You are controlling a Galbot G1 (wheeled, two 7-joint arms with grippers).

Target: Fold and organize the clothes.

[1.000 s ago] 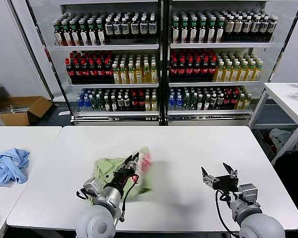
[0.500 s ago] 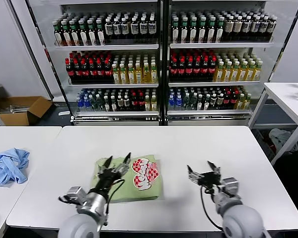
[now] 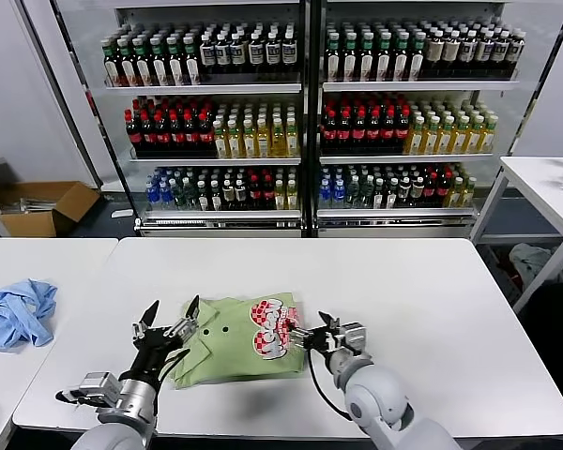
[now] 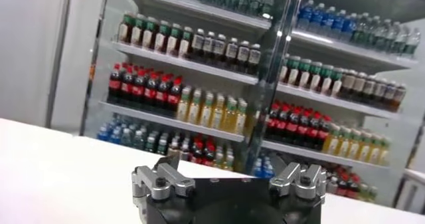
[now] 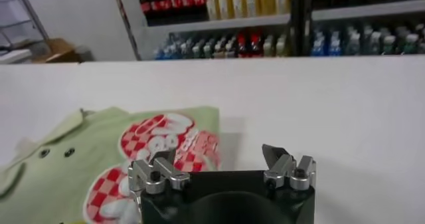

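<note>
The folded shirt (image 3: 230,338) is lying toward my left gripper's side, so next my right gripper pinches the shirt's edge (image 3: 295,311) next to the print and pulls the shirt to the middle of the table.
The light green collared shirt (image 3: 227,343) lies folded flat on the white table (image 3: 403,281), collar and small buttons to the left, red-and-white checkered print (image 3: 272,330) to the right. My left gripper (image 3: 168,317) is open and empty, raised well above the table near the shirt's left edge. My right gripper (image 3: 315,333) is open and empty, at the shirt's right edge beside the print. In the right wrist view the shirt (image 5: 80,159) and print (image 5: 163,145) lie just ahead of the open gripper (image 5: 219,160). The left wrist view shows the open gripper (image 4: 226,169) facing the shelves, with no shirt in sight.
A crumpled light blue garment (image 3: 17,313) lies on a separate table at the left. Drink shelves (image 3: 300,112) stand behind the table. Another white table (image 3: 544,187) is at the far right. A cardboard box (image 3: 38,206) sits on the floor at the back left.
My left gripper has let go of the shirt and drawn back to its left edge. The shirt has settled flat and folded. My right gripper has moved left to the shirt's right edge.
</note>
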